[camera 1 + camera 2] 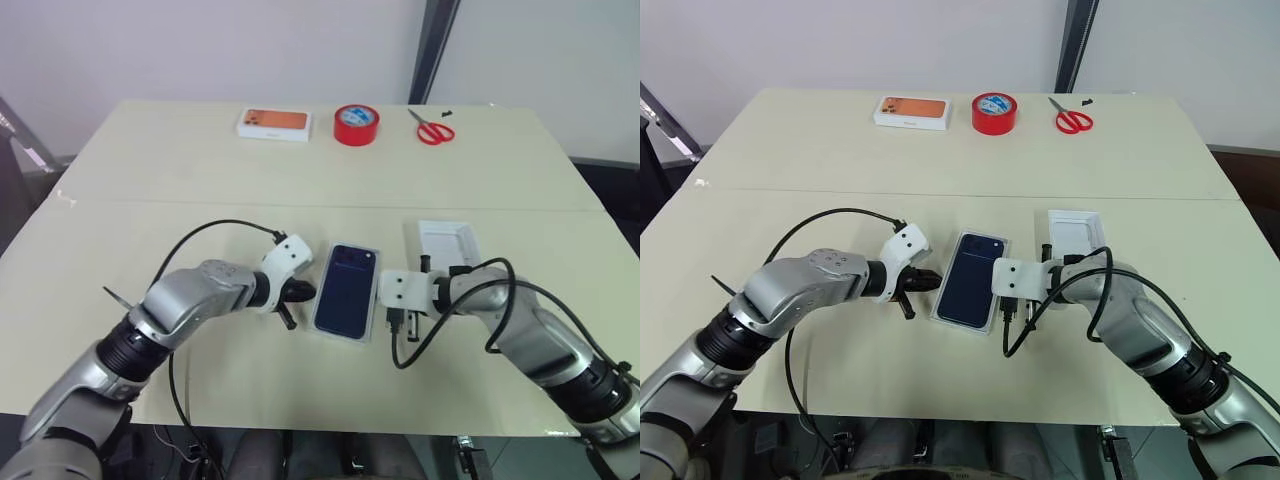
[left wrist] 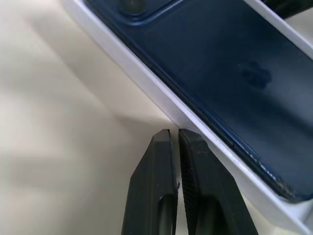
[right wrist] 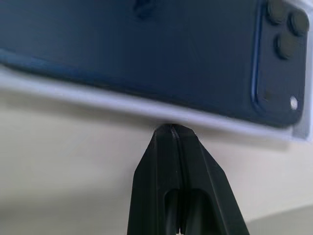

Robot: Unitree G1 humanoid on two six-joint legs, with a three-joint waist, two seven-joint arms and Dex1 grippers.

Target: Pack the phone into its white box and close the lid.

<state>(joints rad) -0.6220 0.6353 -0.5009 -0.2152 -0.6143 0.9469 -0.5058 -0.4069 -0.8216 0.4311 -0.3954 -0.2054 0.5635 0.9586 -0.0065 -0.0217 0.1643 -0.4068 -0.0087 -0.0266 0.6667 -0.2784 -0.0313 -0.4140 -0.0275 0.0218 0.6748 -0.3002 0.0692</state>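
My right gripper is to grab the lid's edge (image 1: 421,241) nearest the phone and turn the lid over before closing the box, with the lid open side up (image 1: 450,243).
The dark blue phone (image 1: 347,285) lies camera side up inside the shallow white box (image 2: 156,93) at the table's near middle. My left gripper (image 2: 174,132) is shut and empty, with its tips above the table just off the box's left rim. Against the box's right rim rests my right gripper (image 3: 171,128), also shut with nothing between its fingers. A second shallow white tray (image 1: 447,243), which looks like the lid, lies open side up to the right of the box, just beyond my right wrist.
Along the table's far edge stand a white box with an orange picture (image 1: 274,123), a red tape roll (image 1: 356,125) and red-handled scissors (image 1: 433,130). Black cables loop over both forearms near the box.
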